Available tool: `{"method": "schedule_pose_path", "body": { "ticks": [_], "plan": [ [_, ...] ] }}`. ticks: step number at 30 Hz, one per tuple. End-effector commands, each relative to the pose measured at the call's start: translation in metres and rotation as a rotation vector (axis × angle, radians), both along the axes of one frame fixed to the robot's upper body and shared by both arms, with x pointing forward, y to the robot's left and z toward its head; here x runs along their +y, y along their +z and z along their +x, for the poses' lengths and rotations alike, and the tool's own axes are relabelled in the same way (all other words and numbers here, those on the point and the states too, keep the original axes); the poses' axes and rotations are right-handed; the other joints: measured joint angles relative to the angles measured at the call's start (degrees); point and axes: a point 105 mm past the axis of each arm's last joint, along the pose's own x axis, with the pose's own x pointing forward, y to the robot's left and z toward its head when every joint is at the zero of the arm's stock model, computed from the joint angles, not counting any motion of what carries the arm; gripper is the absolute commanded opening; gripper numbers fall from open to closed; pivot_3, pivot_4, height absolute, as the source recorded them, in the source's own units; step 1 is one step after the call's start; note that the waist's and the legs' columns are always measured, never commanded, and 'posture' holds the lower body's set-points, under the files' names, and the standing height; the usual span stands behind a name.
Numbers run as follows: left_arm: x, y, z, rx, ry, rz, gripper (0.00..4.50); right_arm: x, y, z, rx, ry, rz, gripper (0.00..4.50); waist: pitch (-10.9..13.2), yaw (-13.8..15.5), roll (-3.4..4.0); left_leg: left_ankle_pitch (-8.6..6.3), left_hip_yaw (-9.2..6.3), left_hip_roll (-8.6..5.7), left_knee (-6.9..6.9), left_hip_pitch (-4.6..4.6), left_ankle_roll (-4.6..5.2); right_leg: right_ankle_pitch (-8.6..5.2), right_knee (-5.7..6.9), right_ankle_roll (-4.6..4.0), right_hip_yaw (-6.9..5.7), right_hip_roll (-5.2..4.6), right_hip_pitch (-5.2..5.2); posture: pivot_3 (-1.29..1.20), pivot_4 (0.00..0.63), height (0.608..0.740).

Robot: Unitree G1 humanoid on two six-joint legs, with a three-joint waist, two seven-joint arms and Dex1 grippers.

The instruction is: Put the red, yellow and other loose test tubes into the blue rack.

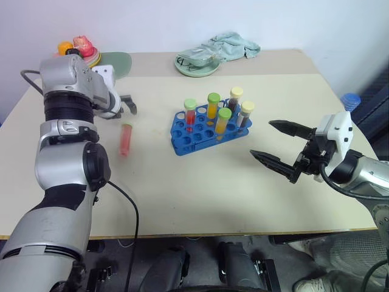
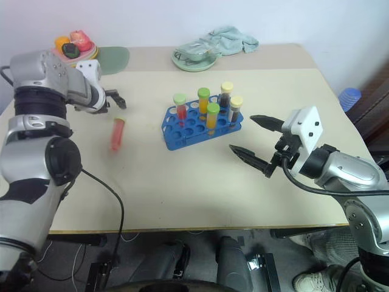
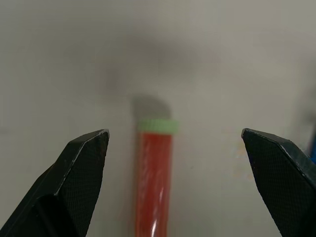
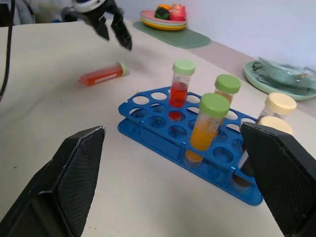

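My left gripper should keep going down, with its open fingers lined up across the loose red tube's narrow body [image 3: 154, 190], until they are on either side of it below the green cap, and then close.
One loose test tube [image 1: 126, 139] with red liquid and a green cap lies flat on the table, left of the blue rack [image 1: 182, 146]. My left gripper [image 1: 128, 105] hangs open just above the tube's capped end [image 3: 157, 124], with a finger on either side and not touching it. Several capped tubes stand upright in the rack [image 4: 163, 136], holding red, orange and dark liquids. My right gripper [image 1: 261, 139] is open and empty to the right of the rack, pointing at it from a short way off.
A pale green plate [image 1: 197, 64] with a crumpled cloth sits at the back. Stacked plates with toy food [image 1: 79, 48] and a green mat [image 1: 120, 61] are at the back left. A blue object [image 1: 351, 100] stands past the table's right edge.
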Motion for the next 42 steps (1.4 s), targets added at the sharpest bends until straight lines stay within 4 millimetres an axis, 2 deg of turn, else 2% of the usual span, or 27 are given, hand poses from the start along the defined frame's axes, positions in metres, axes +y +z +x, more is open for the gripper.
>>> {"method": "schedule_pose_path", "body": {
  "ticks": [1,7,17,23,29,32,34,36,37,42],
  "plan": [
    [0.011,0.005,-0.003,0.009,0.032,0.013,4.41,0.003,0.009,-0.002,-0.052,0.017,0.003,4.5,0.0,0.1,-0.01,0.0,0.0,0.0,0.0,-0.01,0.0,0.0,-0.01,0.0,0.0,0.0,0.0,0.0,0.15,0.74],
    [0.013,-0.018,-0.003,0.06,0.05,0.02,4.41,0.003,0.009,-0.001,-0.053,0.017,0.003,4.5,0.0,0.1,0.0,0.0,0.0,0.0,0.0,-0.01,0.0,0.0,-0.01,0.0,0.0,-0.01,0.0,0.0,0.15,0.74],
    [-0.004,-0.049,0.005,0.084,0.057,-0.014,4.41,0.0,0.009,-0.006,-0.046,0.0,-0.002,4.5,0.0,0.1,0.0,0.0,0.01,0.0,0.0,-0.02,0.0,0.0,0.0,0.0,0.01,-0.11,-0.01,0.0,0.15,0.74],
    [-0.005,-0.053,0.009,0.069,0.076,0.012,4.41,-0.001,0.009,-0.009,-0.041,-0.01,-0.002,4.5,0.0,0.1,0.05,0.0,0.04,0.0,0.02,0.02,0.0,0.0,0.02,0.0,0.01,-0.16,0.03,0.0,0.15,0.74],
    [-0.006,-0.048,0.014,0.04,0.075,0.03,4.41,-0.001,0.008,-0.01,-0.037,-0.018,0.005,4.5,0.0,0.1,0.05,0.0,0.05,0.0,0.04,0.03,0.0,0.0,0.04,0.0,0.01,-0.17,0.04,0.0,0.15,0.74],
    [-0.009,-0.046,0.016,0.028,0.059,0.03,3.62,0.0,0.008,-0.009,-0.037,-0.02,0.005,4.5,0.0,0.1,0.05,0.0,0.05,0.0,0.04,0.03,0.0,0.0,0.05,0.0,0.01,-0.17,0.04,0.0,0.15,0.74],
    [-0.01,-0.046,0.016,0.03,0.052,0.028,2.66,0.0,0.009,-0.009,-0.038,-0.02,0.005,4.5,0.0,0.1,0.05,0.0,0.05,0.0,0.04,0.02,0.0,0.0,0.05,0.0,0.01,-0.17,0.04,0.0,0.15,0.74],
    [-0.01,-0.046,0.015,0.033,0.051,0.027,1.52,0.0,0.01,-0.009,-0.039,-0.019,0.005,4.5,0.0,0.0,0.05,0.0,0.05,0.0,0.04,0.02,0.0,0.0,0.05,0.0,0.01,-0.17,0.03,0.0,0.15,0.74],
    [-0.011,-0.044,0.015,0.035,0.049,0.023,1.12,-0.001,0.01,-0.009,-0.039,-0.019,0.004,4.5,0.0,0.0,0.05,0.0,0.05,0.0,0.04,0.02,0.0,0.0,0.05,0.0,0.01,-0.17,0.03,0.0,0.15,0.74],
    [-0.013,-0.034,0.013,0.029,0.029,-0.048,1.12,-0.001,0.01,-0.007,-0.039,-0.016,0.003,4.5,0.0,0.0,0.04,-0.01,0.05,0.0,0.04,0.01,0.0,0.0,0.05,0.0,0.02,-0.17,0.02,0.0,0.15,0.74]
  ]
}}
